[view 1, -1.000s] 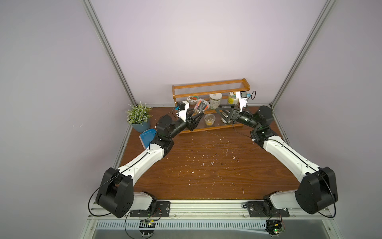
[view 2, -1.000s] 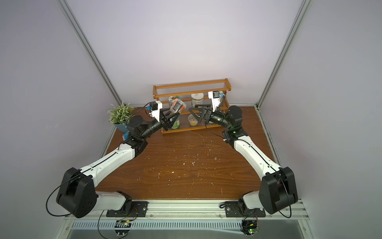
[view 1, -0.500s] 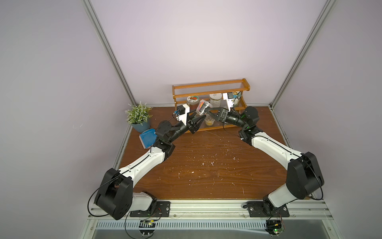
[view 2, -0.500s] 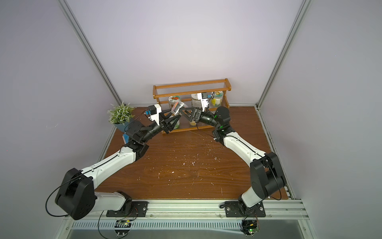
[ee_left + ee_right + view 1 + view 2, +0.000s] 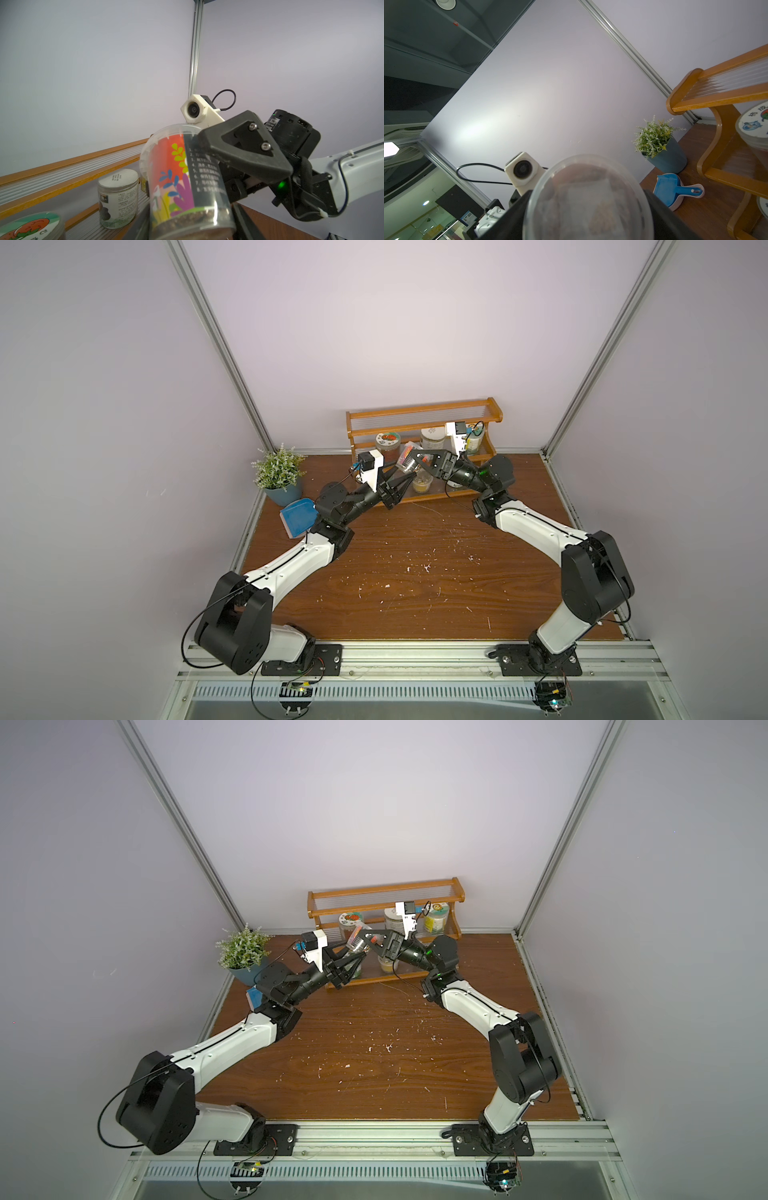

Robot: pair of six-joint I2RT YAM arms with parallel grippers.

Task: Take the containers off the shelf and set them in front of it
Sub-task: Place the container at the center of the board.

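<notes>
The robot's left gripper is holding the tilted cup's base (image 5: 192, 220) tight, so it should open and move away before the right gripper stands the cup in front of the shelf (image 5: 384, 529).
A clear cup (image 5: 405, 460) (image 5: 357, 938) with a colourful label and dark filling hangs tilted in the air in front of the shelf (image 5: 424, 409) (image 5: 384, 888). My left gripper (image 5: 405, 473) (image 5: 191, 224) is shut on its base. My right gripper (image 5: 415, 458) (image 5: 587, 209) is closing on its upper part, one finger on each side of the clear lid (image 5: 587, 187). On the shelf stand a red-lidded jar (image 5: 386, 438), a white-lidded jar (image 5: 432, 435) (image 5: 118, 197), a yellow-green jar (image 5: 473, 441) and a small yellow cup (image 5: 422, 483) lower down.
A plant in a blue pot (image 5: 277, 472) and a blue dustpan (image 5: 297, 517) sit left of the shelf by the wall. White crumbs are scattered over the brown table (image 5: 415, 572). The two arms meet nose to nose right before the shelf.
My right arm swung left from the shelf's right side to the cup in my left gripper, and its jaws are closing round the cup's top. The left gripper lifted the cup slightly.
</notes>
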